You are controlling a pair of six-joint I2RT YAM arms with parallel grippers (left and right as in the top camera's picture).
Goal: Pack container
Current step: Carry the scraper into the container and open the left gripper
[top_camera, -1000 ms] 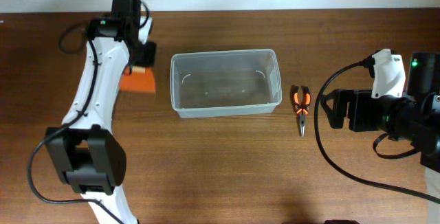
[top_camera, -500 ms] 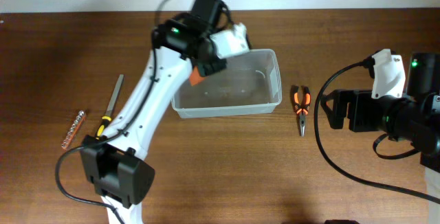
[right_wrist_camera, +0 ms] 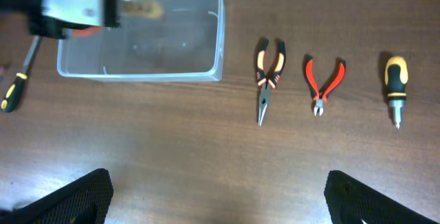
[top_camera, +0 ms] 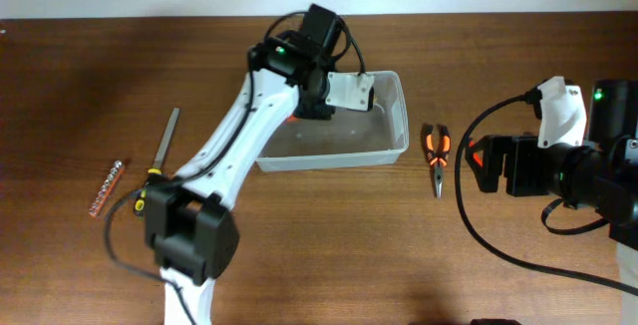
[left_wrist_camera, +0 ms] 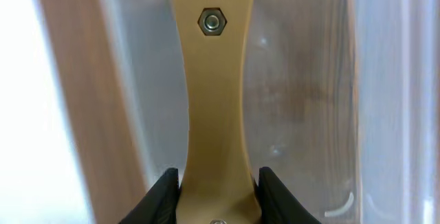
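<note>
I should keep lowering my left gripper's tool until it nears the container's bottom (top_camera: 324, 139), then let go, as the tan handle (left_wrist_camera: 216, 80) lines up with the container's long side.
The clear plastic container (top_camera: 394, 131) stands at the table's middle; it also shows in the right wrist view (right_wrist_camera: 172, 52) and the left wrist view (left_wrist_camera: 392, 100). My left gripper (top_camera: 342, 93) hangs over the container's far side. It is shut (left_wrist_camera: 216, 193) on a tool with a tan handle (left_wrist_camera: 214, 100) that has a hex nut, and the handle pokes out over the container (right_wrist_camera: 141, 9). An orange part of the tool (top_camera: 290, 118) shows under the arm. My right gripper (right_wrist_camera: 220, 196) is open and empty, above bare table right of the container.
Orange-black long-nose pliers (top_camera: 436, 154) lie right of the container. Red cutters (right_wrist_camera: 324, 78) and a stubby yellow-black screwdriver (right_wrist_camera: 396, 80) lie further right. A yellow-handled tool (top_camera: 162, 151) and a small strip of bits (top_camera: 105, 187) lie at the left.
My left arm has swung from the table's left side to over the container, carrying the tool. The tools at the left are now uncovered. The right arm has barely moved.
</note>
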